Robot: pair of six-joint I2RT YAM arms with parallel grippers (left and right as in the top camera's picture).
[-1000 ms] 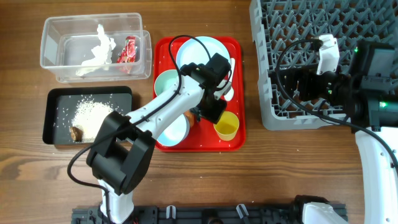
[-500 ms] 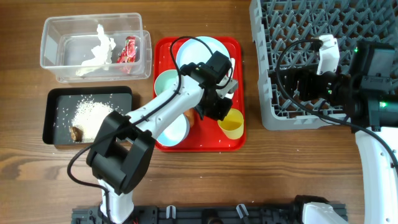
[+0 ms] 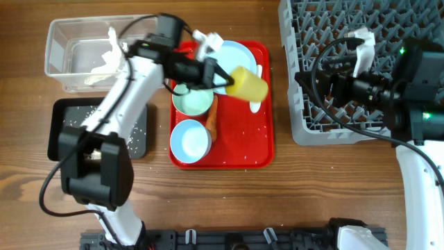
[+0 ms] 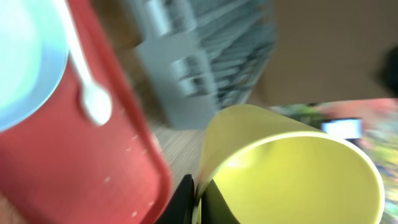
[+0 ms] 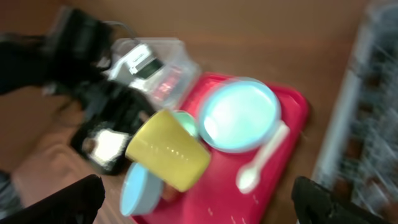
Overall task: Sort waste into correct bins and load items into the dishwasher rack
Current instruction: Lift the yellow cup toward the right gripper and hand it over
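Note:
My left gripper holds the yellow cup's rim [image 3: 235, 78] across from the dishwasher rack, so next my right gripper grabs the cup's closed end [image 3: 261, 90] and loads it opening down.
My left gripper [image 3: 223, 78] is shut on the rim of the small yellow cup [image 3: 248, 85] and holds it tilted in the air above the red tray; the left wrist view shows the fingers [image 4: 199, 200] pinching the cup wall [image 4: 292, 168]. On the tray lie the pale blue plate [image 3: 234, 57], the white spoon [image 3: 255, 105], the mint-green bowl [image 3: 193, 101], the pale blue bowl [image 3: 190, 139] and the orange carrot [image 3: 212, 119]. My right gripper [image 3: 309, 82] is open and empty at the left edge of the grey dishwasher rack [image 3: 333, 21]; its wrist view shows the cup [image 5: 168, 155].
The flat red tray [image 3: 258, 149] sits mid-table. The clear tub [image 3: 66, 66] holds the white tissue [image 3: 107, 59]. My left arm crosses the black tray [image 3: 57, 132] and hides most of its rice, the brown lump and the red wrapper.
My left gripper closed on the yellow cup at the tray's front right, lifted it and carried it up toward the plate. The left arm rose and stayed over the red tray. The right gripper edged left.

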